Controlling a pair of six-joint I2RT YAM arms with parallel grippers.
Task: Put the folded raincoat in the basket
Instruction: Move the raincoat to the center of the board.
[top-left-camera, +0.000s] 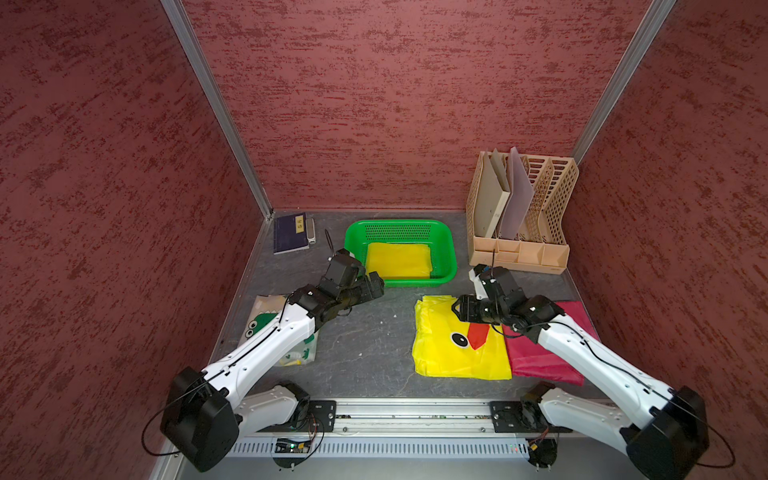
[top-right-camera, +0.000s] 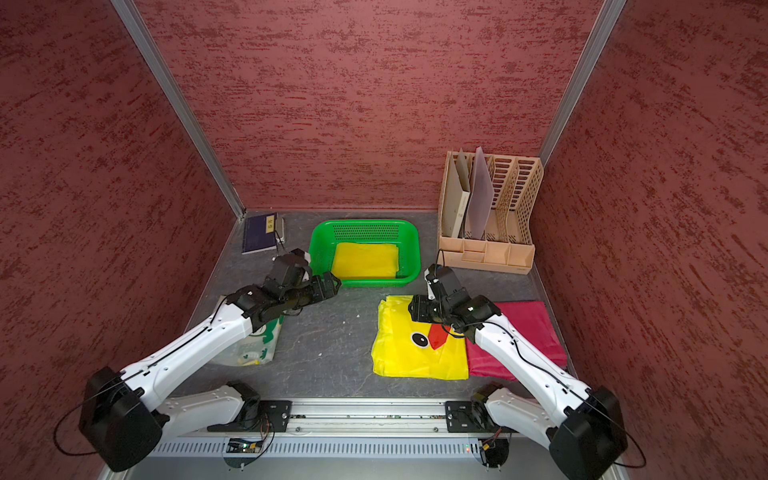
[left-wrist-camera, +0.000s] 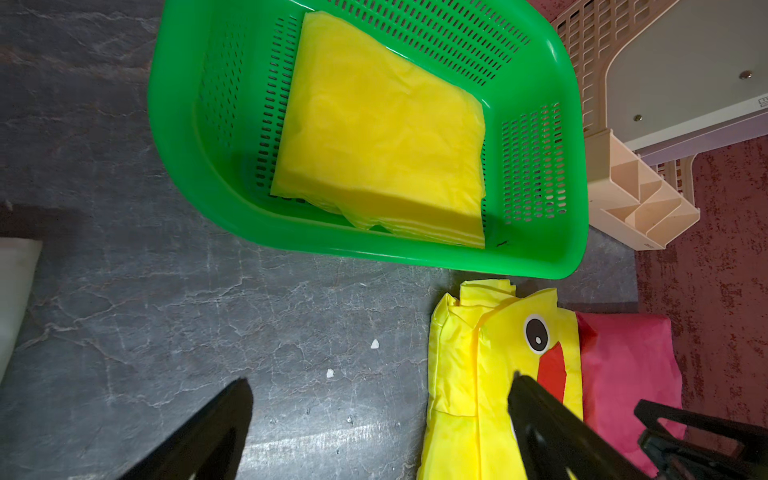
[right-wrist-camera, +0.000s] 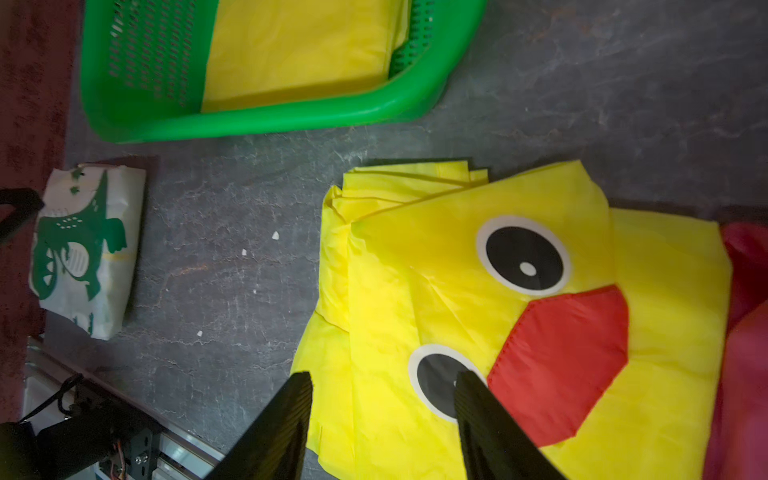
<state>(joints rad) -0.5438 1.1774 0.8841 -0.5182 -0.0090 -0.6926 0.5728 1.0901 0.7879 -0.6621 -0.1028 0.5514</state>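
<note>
My right gripper should press on the duck raincoat's duck face (top-left-camera: 460, 340) and slide the duck raincoat clear before gripping it, because the duck raincoat's edge (top-left-camera: 508, 356) lies against the red raincoat.
In both top views the green basket (top-left-camera: 415, 284) (top-right-camera: 365, 283) stands at the back middle of the table. A plain yellow folded raincoat (top-left-camera: 399, 259) (left-wrist-camera: 374, 137) lies flat inside it. A second folded raincoat, yellow with a duck face (top-left-camera: 453, 353) (right-wrist-camera: 478, 249), lies on the table at the front right. My right gripper (top-left-camera: 457, 309) (right-wrist-camera: 384, 377) hangs open over its back-left part, with nothing between the fingers. My left gripper (top-left-camera: 374, 286) (left-wrist-camera: 379, 384) is wide open and empty, just in front of the basket's left front corner.
A red folded raincoat (top-left-camera: 540, 361) lies right of the duck one, partly under my right arm. A white raincoat with a green dinosaur print (top-left-camera: 262, 324) lies at the left under my left arm. A beige file organizer (top-left-camera: 540, 208) stands back right, a dark notebook (top-left-camera: 289, 232) back left.
</note>
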